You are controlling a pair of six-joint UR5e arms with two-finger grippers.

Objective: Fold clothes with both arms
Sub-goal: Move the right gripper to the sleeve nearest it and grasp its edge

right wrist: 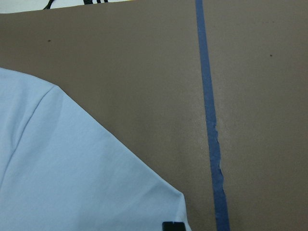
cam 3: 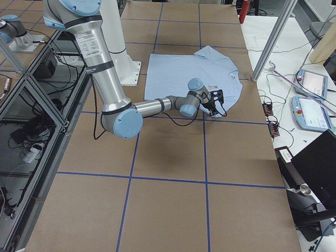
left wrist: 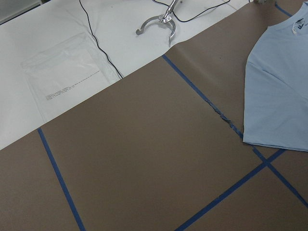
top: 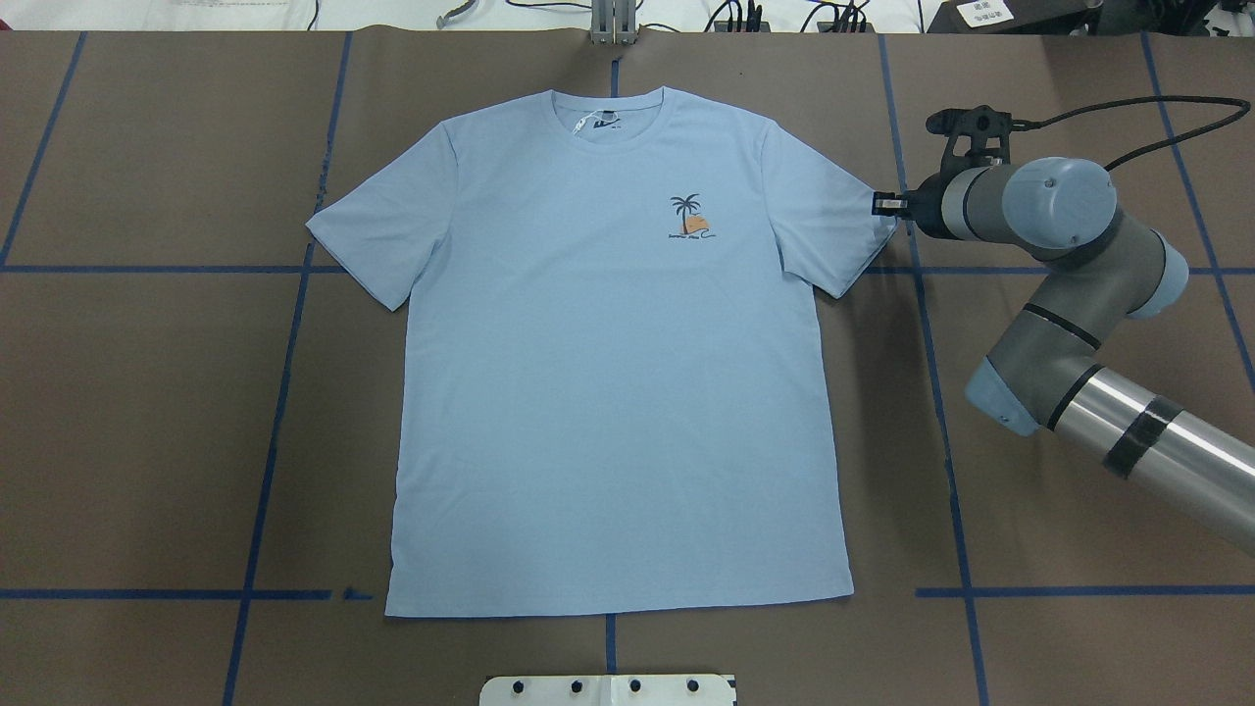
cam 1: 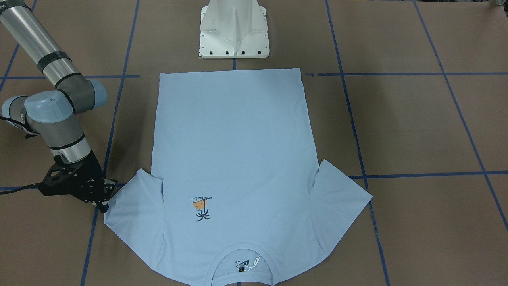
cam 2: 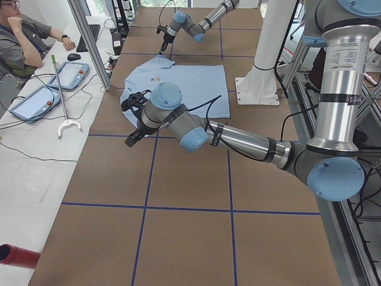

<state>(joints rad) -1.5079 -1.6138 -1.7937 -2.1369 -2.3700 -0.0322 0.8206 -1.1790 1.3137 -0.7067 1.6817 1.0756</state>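
Note:
My right gripper needs to open its shut fingers, straddle the cuff edge (right wrist: 186, 217) and grip before folding, because the fingers sit on the sleeve's corner (right wrist: 172, 215) inside the cuff edge.
The light blue T-shirt (top: 608, 392) lies spread flat, print up, with its collar on the far side from the robot base. My right gripper (top: 885, 204) is down at the outer corner of the sleeve nearest the right arm (cam 1: 104, 205). Its fingers look shut together on the cloth there. In the right wrist view one black fingertip (right wrist: 173, 226) rests on the sleeve's corner. My left gripper (cam 2: 130, 142) hovers over bare table beyond the other sleeve, clear of the shirt. It shows only in the exterior left view, so I cannot tell its state. The left wrist view shows that sleeve's edge (left wrist: 279, 86) but no fingers.
The white pedestal base (cam 1: 234, 31) stands just behind the shirt's hem. Blue tape lines (top: 275, 392) cross the brown table cover. Past the table's far edge are a metal post (cam 2: 89, 42), a grabber tool (cam 2: 62, 119), handheld screens (cam 2: 71, 74) and a seated person (cam 2: 24, 36).

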